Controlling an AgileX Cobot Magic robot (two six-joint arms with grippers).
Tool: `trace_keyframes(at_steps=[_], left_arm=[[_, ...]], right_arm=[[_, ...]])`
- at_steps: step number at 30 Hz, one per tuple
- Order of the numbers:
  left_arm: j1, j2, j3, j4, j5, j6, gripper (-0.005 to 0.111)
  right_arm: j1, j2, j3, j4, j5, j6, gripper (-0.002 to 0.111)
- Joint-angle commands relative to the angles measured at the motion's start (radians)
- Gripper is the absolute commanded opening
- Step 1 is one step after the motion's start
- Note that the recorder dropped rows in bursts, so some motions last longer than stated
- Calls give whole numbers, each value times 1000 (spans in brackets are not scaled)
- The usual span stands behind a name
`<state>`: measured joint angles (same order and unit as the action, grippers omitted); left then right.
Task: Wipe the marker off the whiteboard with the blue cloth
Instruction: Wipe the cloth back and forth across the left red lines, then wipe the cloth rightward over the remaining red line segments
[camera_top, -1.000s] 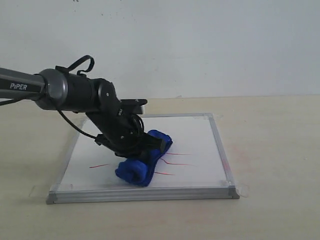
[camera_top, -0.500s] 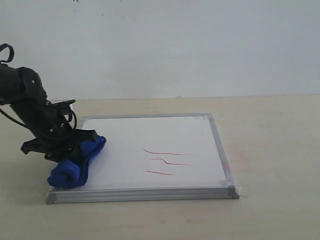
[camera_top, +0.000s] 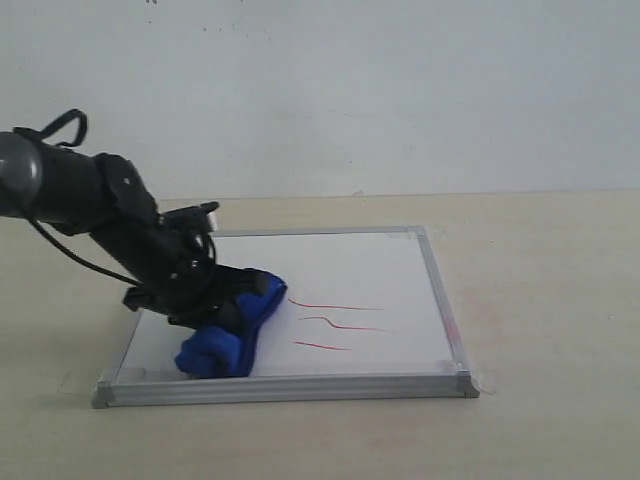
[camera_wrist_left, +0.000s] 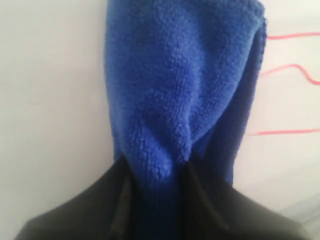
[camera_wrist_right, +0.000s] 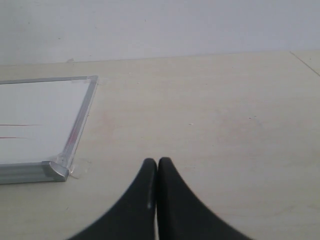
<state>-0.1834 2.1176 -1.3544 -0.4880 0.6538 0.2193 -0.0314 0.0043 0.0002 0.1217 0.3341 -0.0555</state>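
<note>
The blue cloth (camera_top: 214, 352) is pressing on clean board next to the red marker lines, so my left gripper should wipe the cloth back over the nearest line (camera_top: 322, 347).
The whiteboard (camera_top: 355, 265) lies flat on the table, its silver frame taped at the corners. Three thin wavy red marker lines (camera_top: 335, 324) run across its right half; they also show in the left wrist view as red marker lines (camera_wrist_left: 290, 70). My left gripper (camera_top: 215, 312) is shut on the blue cloth (camera_top: 228, 328), which presses on the board's left part, its far end just left of the lines. In the left wrist view the blue cloth (camera_wrist_left: 180, 90) fills the space between the dark fingers (camera_wrist_left: 120, 200). My right gripper (camera_wrist_right: 157, 162) is shut and empty, over bare table right of the whiteboard (camera_wrist_right: 35, 130).
A pale wooden table (camera_top: 540, 300) runs all round the board, with a white wall (camera_top: 400, 90) behind. The left arm (camera_top: 90, 195) reaches in from the left edge. Clear tape (camera_top: 485, 380) sticks out at the board's near right corner.
The left gripper swept the cloth from the board's middle to its left edge, then came back right to the lines' left ends. The three lines still show.
</note>
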Motion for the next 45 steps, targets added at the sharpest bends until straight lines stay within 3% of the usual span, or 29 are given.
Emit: trace_keyframes(at_steps=[1,6,12,16,20,22,26,31,36,45], left_arm=[[-121,42,-38,-55,15,24,4],[-230,92,-122,-55,17,22,4],[-293,142,-208,6,60,17,4],[-278,145,-250,256,143,-64,4],[-216,145,-268,634,213,-292,4],[-172,145,-273,715,239,-360,4],[-81,135,-287,673,296,-364,4],[-74,117,-287,615,275,-358,4],[-143,117,-287,473,205,-319,4],[-348,127,-287,343,144,-186,4]], right_arm=[[-5,-4,0,-1,-4,-2,0],[-5,-4,0,-1,-4,-2,0],[-5,-4,0,-1,-4,-2,0],[-5,-4,0,-1,-4,-2,0],[-5,-4,0,-1,-4,-2,0],[-5,-4,0,-1,-4,-2,0],[-5,-4,0,-1,-4,-2,0],[-5,-4,0,-1,-4,-2,0],[-5,-4,0,-1,-4,-2,0],[-5,-4,0,-1,-4,-2,0]])
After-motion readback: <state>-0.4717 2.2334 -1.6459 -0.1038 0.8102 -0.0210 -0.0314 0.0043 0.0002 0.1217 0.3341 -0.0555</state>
